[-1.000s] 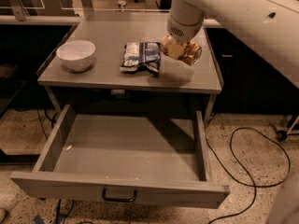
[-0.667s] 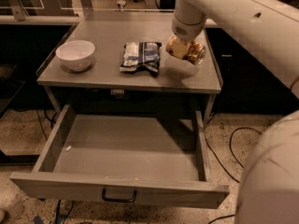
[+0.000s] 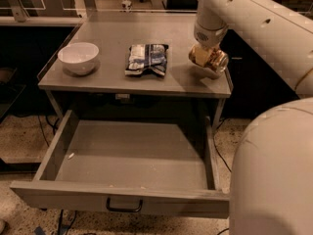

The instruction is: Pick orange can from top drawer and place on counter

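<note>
The orange can's end (image 3: 220, 61) sticks out over the counter's side edge, so my gripper should move the can inward next to the snack bag before it lowers the can.
The orange can (image 3: 207, 57) is a shiny orange-gold can held on its side in my gripper (image 3: 208, 63), which is shut on it just above the right end of the counter (image 3: 112, 38). The white arm comes down from the top right. The top drawer (image 3: 128, 155) is pulled open below the counter, with nothing big inside and its dark bar handle (image 3: 124, 207) at the front.
A white bowl (image 3: 78, 58) sits on the counter's left side. A blue-and-white foil snack bag (image 3: 147, 58) lies in the middle, just left of the can. The arm's large white body (image 3: 274, 175) fills the lower right. Cables lie on the speckled floor.
The gripper with the can has moved right and slightly toward the counter's right front. The arm's body has come into the lower right of the view.
</note>
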You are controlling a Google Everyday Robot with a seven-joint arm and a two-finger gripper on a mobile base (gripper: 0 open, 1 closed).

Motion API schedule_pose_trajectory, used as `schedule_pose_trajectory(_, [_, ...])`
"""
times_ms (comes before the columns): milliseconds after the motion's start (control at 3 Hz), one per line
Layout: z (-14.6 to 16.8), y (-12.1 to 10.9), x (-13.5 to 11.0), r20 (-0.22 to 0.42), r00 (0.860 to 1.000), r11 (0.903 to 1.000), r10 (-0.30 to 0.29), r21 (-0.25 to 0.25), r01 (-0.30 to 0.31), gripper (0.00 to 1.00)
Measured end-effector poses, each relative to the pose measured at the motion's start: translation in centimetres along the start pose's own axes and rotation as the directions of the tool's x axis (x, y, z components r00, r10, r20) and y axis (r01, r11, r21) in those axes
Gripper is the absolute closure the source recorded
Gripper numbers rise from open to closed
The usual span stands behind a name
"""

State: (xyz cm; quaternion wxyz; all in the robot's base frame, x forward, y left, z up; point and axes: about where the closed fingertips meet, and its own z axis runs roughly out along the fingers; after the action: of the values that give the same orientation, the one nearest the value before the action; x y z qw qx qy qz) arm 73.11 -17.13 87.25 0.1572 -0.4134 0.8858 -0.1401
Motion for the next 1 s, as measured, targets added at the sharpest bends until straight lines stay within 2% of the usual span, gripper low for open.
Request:
schedule_pose_trajectory(333, [0.5,0.1,0.4,0.002,1.0,0.9996,-0.003,-0.027,0.003,1.0])
schedule_pose_trajectory(667, [0.3,2.0,-0.1,0.053,0.998,0.992,-0.023,-0.123,0.029,1.0])
schedule_pose_trajectory(1000, [-0.6,4.1,-1.4,0.107,0.993,0.9819,-0.056,-0.174,0.075,1.0])
